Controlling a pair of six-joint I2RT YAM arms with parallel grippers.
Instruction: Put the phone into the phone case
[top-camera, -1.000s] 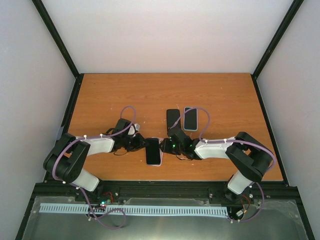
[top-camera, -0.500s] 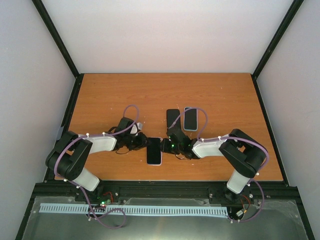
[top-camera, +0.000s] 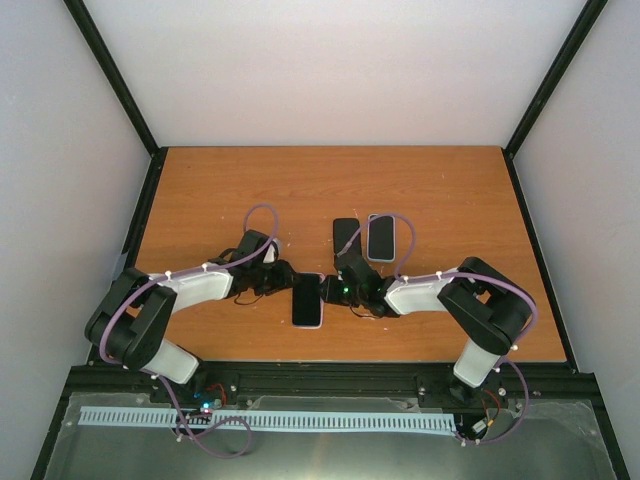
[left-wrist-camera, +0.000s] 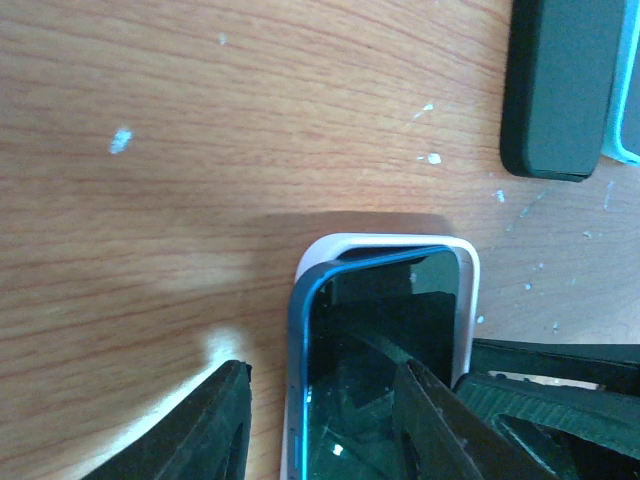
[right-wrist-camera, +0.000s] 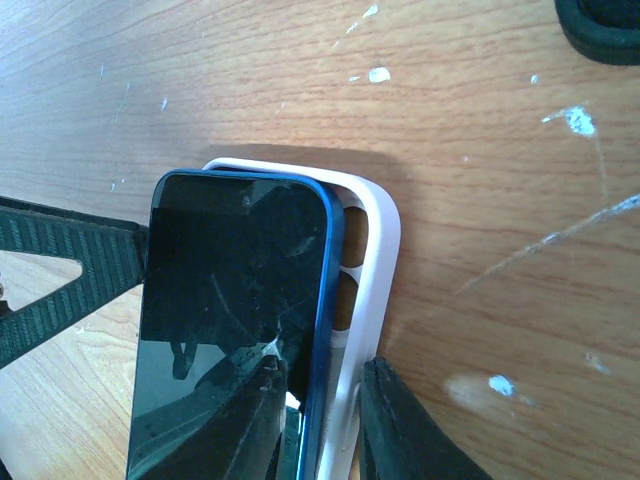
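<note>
The phone's blue edge sits over the case's side next to my open left gripper. My left gripper should squeeze that phone edge and the case's side together.
The phone, black-screened with a blue rim, lies partly seated in the white phone case on the table between the arms. In the right wrist view its blue edge sits raised above the case wall. My right gripper is shut across the phone's edge and the case rim, one finger on the screen and one outside the case. My left gripper is open at the other side. One finger rests over the screen, the other stands on the wood apart from the case.
A black case or phone and a phone in a pale case lie just behind the right gripper. The left wrist view shows them as a black slab. The left gripper is beside the phone.
My left gripper's jaws have spread apart and let go of the phone's edge. My right gripper's jaws have drawn closer together. The phone and case have barely shifted.
</note>
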